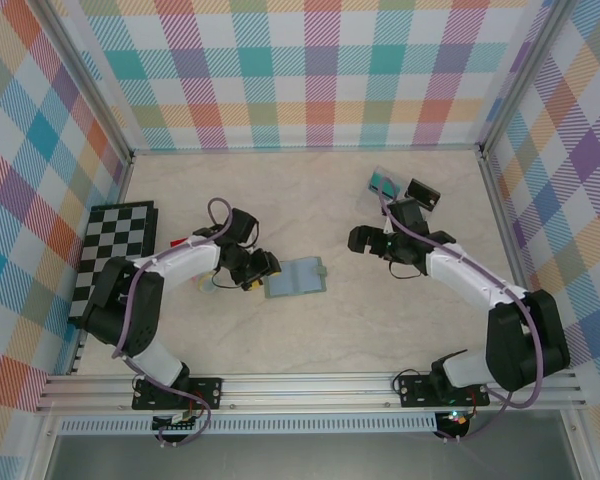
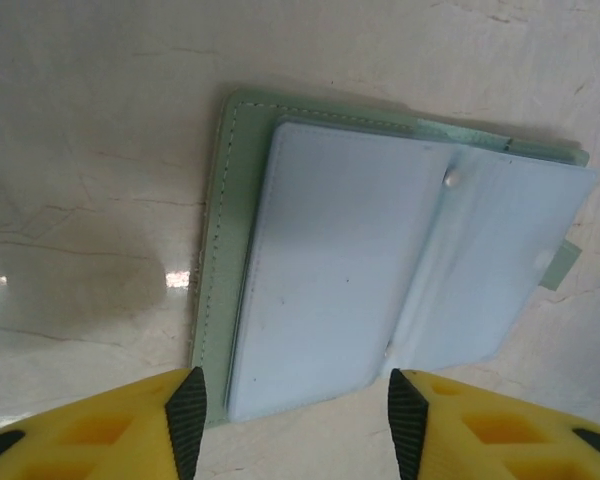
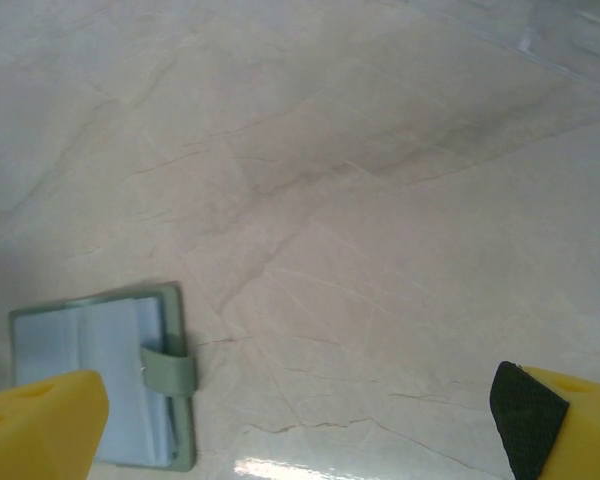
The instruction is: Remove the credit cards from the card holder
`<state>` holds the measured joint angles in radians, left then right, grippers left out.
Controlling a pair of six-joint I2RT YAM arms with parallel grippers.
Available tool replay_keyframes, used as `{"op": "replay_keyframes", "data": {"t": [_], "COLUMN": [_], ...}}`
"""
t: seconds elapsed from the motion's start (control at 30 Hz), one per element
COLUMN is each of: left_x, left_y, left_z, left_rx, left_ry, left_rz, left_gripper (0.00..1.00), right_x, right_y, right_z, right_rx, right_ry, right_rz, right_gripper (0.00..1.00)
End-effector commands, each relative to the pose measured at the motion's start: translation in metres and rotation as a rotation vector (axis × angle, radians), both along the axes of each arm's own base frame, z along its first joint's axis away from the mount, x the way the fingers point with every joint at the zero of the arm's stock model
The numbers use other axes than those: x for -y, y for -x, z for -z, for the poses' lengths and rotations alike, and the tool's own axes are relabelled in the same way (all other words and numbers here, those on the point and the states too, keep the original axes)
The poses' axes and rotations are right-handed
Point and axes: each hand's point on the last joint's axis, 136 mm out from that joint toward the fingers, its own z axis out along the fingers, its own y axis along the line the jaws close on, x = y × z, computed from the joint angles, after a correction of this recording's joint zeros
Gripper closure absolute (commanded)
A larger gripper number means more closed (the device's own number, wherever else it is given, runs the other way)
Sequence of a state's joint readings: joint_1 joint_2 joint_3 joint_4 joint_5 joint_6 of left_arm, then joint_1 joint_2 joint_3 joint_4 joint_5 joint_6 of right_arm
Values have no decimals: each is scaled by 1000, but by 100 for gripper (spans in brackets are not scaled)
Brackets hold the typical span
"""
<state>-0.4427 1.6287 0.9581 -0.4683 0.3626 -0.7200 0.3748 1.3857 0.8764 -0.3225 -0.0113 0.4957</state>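
The card holder [image 1: 294, 277] is crooked, and its tab end [image 1: 322, 270] is far from my left gripper. So my right gripper should move to that tab end and help straighten the card holder.
The card holder [image 1: 296, 277] lies open and flat mid-table, a grey-green cover with pale blue sleeves and a short tab strap [image 3: 168, 372]. In the left wrist view the card holder [image 2: 380, 270] lies just ahead of my left gripper [image 2: 297, 425]. That gripper's jaws stand apart with bare table between them. My left gripper [image 1: 261, 270] hovers at the holder's left edge. My right gripper [image 1: 365, 240] hangs wide open to the holder's upper right, and the card holder [image 3: 100, 385] lies by its left finger. A dark credit card [image 1: 421, 192] lies at the back right.
A teal flat piece [image 1: 385, 183] lies beside the dark card. A chequered board [image 1: 120, 255] lies at the left wall. A red sliver [image 1: 177, 243] and a pale yellowish piece [image 1: 208, 285] show by the left arm. Plaid walls close three sides.
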Motion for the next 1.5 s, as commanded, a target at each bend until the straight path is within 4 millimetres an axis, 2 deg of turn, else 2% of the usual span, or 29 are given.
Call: {"op": "replay_keyframes", "data": {"t": [0.0, 0.13, 0.33, 0.53, 0.73, 0.93, 1.13, 1.3, 1.47], "left_x": [13, 14, 9, 11, 16, 22, 37, 45, 50], "left_y": [-7, -11, -14, -13, -14, -16, -20, -20, -19], "left_z": [-4, 1, 11, 18, 23, 21, 10, 10, 11], "left_rx": [2, -10, -35, -56, -70, -68, -35, -31, -36], "left_ry": [29, 13, -33, -32, -12, 20, 110, 168, 173], "left_rz": [12, 12, -1, 4, 10, 19, 41, 55, 71], "left_gripper": [53, 53, 52, 54, 62, 75, 89, 96, 97], "right_x": [15, 3, -50, -101, -128, -139, -143, -144, -143], "right_y": [-10, -10, -6, 8, 16, 24, 29, 30, 30], "right_z": [-1, 9, 21, 31, 50, 75, 86, 90, 91], "right_rx": [-26, -74, -147, -196, -284, -388, -430, -438, -444], "right_ry": [62, 47, -131, -179, -170, -140, -146, -148, -143], "right_rz": [102, 34, -163, -328, -394, -433, -447, -448, -444], "right_gripper": [0, 0, 0, 10, 24, 38, 52, 54, 55]}}
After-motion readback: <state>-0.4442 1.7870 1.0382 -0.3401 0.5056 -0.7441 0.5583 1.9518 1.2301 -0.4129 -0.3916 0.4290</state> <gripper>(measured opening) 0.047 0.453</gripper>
